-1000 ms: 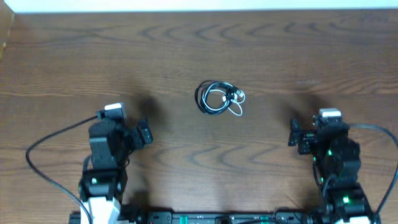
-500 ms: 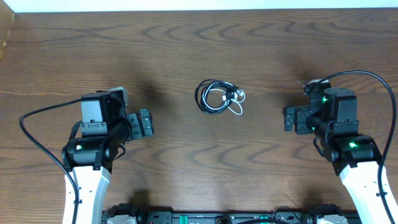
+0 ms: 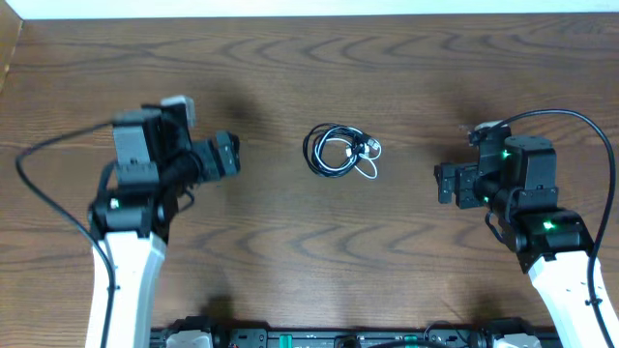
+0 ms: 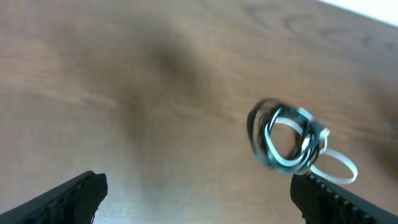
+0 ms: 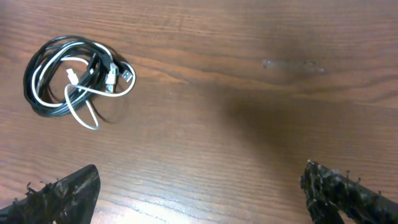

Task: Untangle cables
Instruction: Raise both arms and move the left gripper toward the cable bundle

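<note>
The plug ends lie at the coil's far side, the coil's black rim facing my open left gripper. I keep going until its fingers straddle that rim.
The cables lie coiled together at the table's middle, a black cord and a white cord with small plug ends. They also show in the left wrist view, blurred, and in the right wrist view. My left gripper is open and empty, left of the coil and apart from it; its fingers frame bare table. My right gripper is open and empty, right of the coil and apart from it.
The brown wooden table runs to a pale edge at the back. Thick black wires trail from each arm. A faint scuff mark is on the wood near the right gripper.
The left arm has risen from the front and moved toward the back. The right arm also rose from the front, then edged slightly left. The cables have not moved.
</note>
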`<control>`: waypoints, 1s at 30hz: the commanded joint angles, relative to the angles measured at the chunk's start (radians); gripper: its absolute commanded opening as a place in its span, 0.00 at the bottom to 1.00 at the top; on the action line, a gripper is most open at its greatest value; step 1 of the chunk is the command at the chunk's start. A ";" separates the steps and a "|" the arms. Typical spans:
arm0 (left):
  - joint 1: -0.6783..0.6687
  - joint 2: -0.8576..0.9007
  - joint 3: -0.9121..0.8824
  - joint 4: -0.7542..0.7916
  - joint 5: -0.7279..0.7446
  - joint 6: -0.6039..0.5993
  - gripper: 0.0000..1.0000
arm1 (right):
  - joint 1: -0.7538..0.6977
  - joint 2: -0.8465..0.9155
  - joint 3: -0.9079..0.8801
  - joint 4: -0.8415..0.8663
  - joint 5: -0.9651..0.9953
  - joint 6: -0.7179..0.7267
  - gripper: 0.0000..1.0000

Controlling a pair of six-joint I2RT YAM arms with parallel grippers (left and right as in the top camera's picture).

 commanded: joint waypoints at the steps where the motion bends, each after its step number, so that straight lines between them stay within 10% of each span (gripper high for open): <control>1: -0.051 0.102 0.098 -0.003 0.005 0.010 0.97 | 0.006 -0.007 0.019 0.001 -0.006 0.022 0.99; 23: -0.459 0.671 0.114 0.326 -0.205 -0.152 0.96 | 0.006 -0.007 0.019 -0.003 -0.006 0.022 0.99; 30: -0.522 0.766 0.114 0.321 -0.229 -0.152 0.76 | 0.006 -0.007 0.019 -0.003 -0.006 0.022 0.99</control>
